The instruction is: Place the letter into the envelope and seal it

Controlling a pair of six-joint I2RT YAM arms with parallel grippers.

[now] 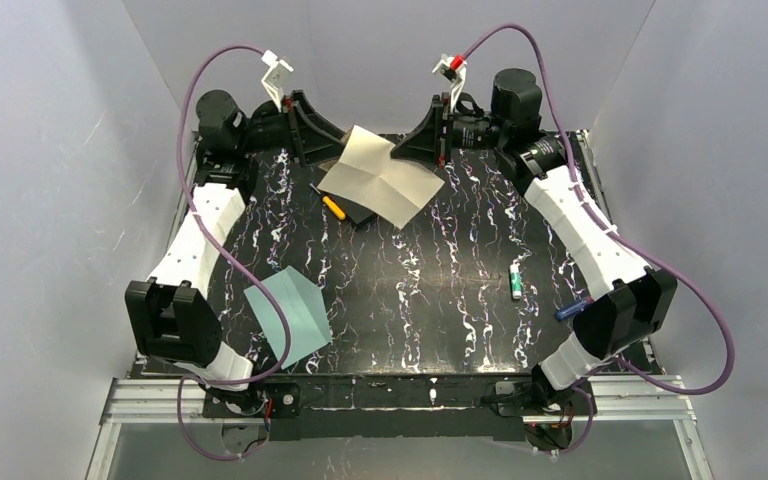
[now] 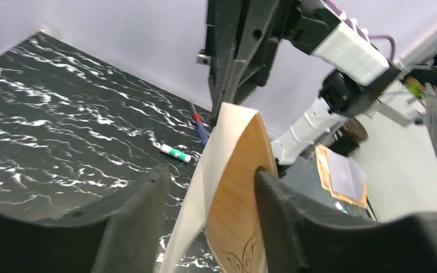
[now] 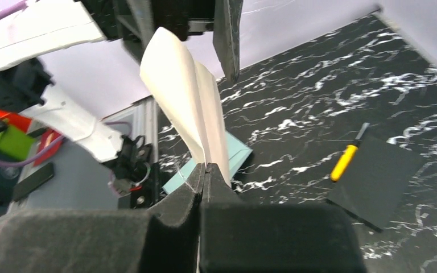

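Note:
My left gripper's open fingers are around the bowed tan letter (image 1: 386, 178) and my right gripper holds it firmly, so next I should keep the left fingers open and draw the letter out from between them with my right gripper.
The tan letter (image 1: 380, 178) is held up in the air at the far middle of the table, creased and bowed, between both grippers. My right gripper (image 1: 408, 150) is shut on one edge of it; in the right wrist view its jaws (image 3: 205, 170) pinch the sheet (image 3: 185, 91). My left gripper (image 1: 332, 148) is at the opposite edge. In the left wrist view its jaws (image 2: 210, 216) stand wide apart with the curved letter (image 2: 242, 187) between them, resting against the right finger (image 2: 284, 216). The teal envelope (image 1: 288, 315) lies flat near the left front and shows in the right wrist view (image 3: 236, 152).
A black square pad (image 1: 358, 210) and a yellow-handled tool (image 1: 333, 207) lie under the raised letter. A green-and-white glue stick (image 1: 515, 281) and a blue screwdriver (image 1: 572, 308) lie at the right. Grey walls surround the table.

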